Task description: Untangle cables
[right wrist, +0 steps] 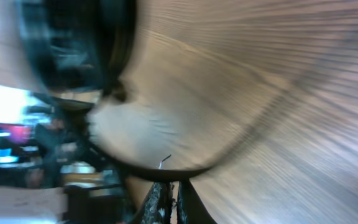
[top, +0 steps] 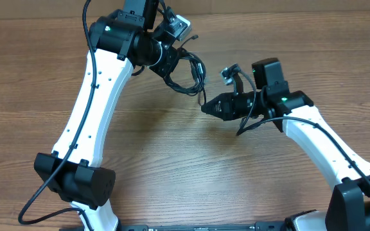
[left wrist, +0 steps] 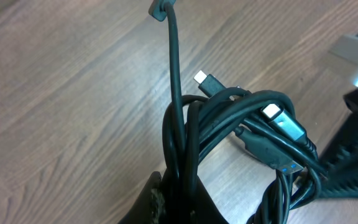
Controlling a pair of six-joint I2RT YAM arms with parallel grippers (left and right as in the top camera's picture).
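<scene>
The robot's right gripper has hold of only a strand of cable while the loops are still wound together in the left gripper, so next the right gripper opens and grabs the loops.
The cables are a tangled bundle of thin black cords hanging above the table at the back centre. My left gripper is shut on the bundle. In the left wrist view several strands rise out of my jaws, with silver-tipped plugs sticking out and one cord end reaching to the top. My right gripper sits just below and right of the bundle, its tips shut on a strand that runs down from it. The right wrist view is blurred: a black cord crosses right at the nearly closed jaws.
The wooden table lies under both arms. The left arm's white link crosses the left side and the right arm's white link crosses the right side. A small silver-headed part stands on the right wrist.
</scene>
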